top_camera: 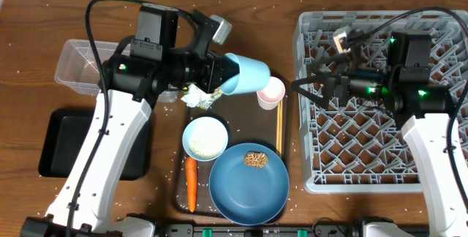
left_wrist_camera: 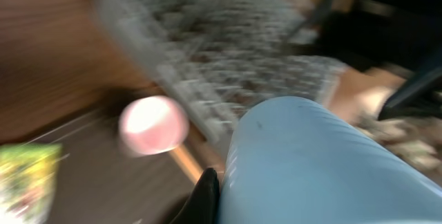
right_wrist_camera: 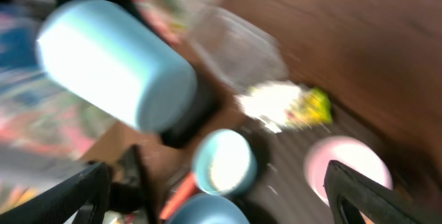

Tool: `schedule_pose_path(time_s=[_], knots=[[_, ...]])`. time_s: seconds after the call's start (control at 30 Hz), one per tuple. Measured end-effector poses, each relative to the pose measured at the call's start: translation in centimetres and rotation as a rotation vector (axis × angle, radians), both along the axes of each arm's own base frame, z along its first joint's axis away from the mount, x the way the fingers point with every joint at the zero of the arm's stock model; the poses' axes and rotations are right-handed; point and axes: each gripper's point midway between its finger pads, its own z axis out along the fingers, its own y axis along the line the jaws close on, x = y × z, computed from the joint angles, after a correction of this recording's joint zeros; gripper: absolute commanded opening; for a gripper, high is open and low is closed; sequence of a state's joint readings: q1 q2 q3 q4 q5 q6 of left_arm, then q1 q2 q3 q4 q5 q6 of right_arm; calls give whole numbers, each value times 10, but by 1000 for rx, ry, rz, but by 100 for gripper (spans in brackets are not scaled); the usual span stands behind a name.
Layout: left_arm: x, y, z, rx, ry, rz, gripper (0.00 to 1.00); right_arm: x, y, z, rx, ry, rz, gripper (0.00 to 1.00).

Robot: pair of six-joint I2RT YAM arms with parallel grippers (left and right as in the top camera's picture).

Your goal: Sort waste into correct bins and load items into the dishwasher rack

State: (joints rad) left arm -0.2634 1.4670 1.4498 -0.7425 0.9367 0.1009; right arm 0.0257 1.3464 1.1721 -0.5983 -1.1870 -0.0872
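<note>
My left gripper is holding the light-blue cup (top_camera: 245, 74) above the tray, short of the dishwasher rack, so my right gripper should grab the cup's loose end (top_camera: 262, 76) and load the cup.
My left gripper (top_camera: 223, 74) is shut on the light-blue cup (top_camera: 245, 73), held tilted above the brown tray; the cup fills the left wrist view (left_wrist_camera: 324, 165) and shows in the right wrist view (right_wrist_camera: 114, 61). My right gripper (top_camera: 306, 83) is open and empty at the left edge of the grey dishwasher rack (top_camera: 380, 171). On the tray lie the pinkish cup (top_camera: 271, 91), crumpled paper with yellow-green wrapper (top_camera: 202, 96), white bowl (top_camera: 205, 138), blue plate (top_camera: 248, 183) bearing a brown lump (top_camera: 256, 159), the carrot (top_camera: 191, 183) and the chopsticks (top_camera: 278, 126).
The clear tub (top_camera: 82, 65) stands at the far left, the black tray (top_camera: 62, 145) in front of it. The brown serving tray (top_camera: 241, 123) sits mid-table. Rice grains are scattered over the wooden table. Both wrist views are blurred.
</note>
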Motion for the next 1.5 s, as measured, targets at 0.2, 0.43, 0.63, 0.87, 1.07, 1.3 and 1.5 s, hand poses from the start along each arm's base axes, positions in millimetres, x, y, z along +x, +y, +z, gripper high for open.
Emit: schedule_pose_path(time_s=[0.2, 0.43, 0.63, 0.87, 1.07, 1.3, 1.5], knots=[[-22, -16, 27, -160, -18, -164, 6, -26, 32, 27, 106, -105, 199, 92], [-34, -20, 37, -227, -7, -228, 6, -48, 64, 43, 149, -220, 351, 82], [-38, -20, 41, -249, 1, -247, 6, -57, 79, 49, 156, -287, 403, 57], [-37, -21, 41, -242, -22, -252, 59, -61, 77, 53, 155, -293, 399, 45], [-26, -18, 31, -180, -36, -194, 84, -59, 58, 45, 27, -215, 215, 47], [-10, -8, 21, -110, -57, -113, 86, -28, -20, -4, -324, -18, -285, 49], [-8, -6, 21, -108, -60, -106, 86, -22, -142, -34, -507, 246, -858, 49]])
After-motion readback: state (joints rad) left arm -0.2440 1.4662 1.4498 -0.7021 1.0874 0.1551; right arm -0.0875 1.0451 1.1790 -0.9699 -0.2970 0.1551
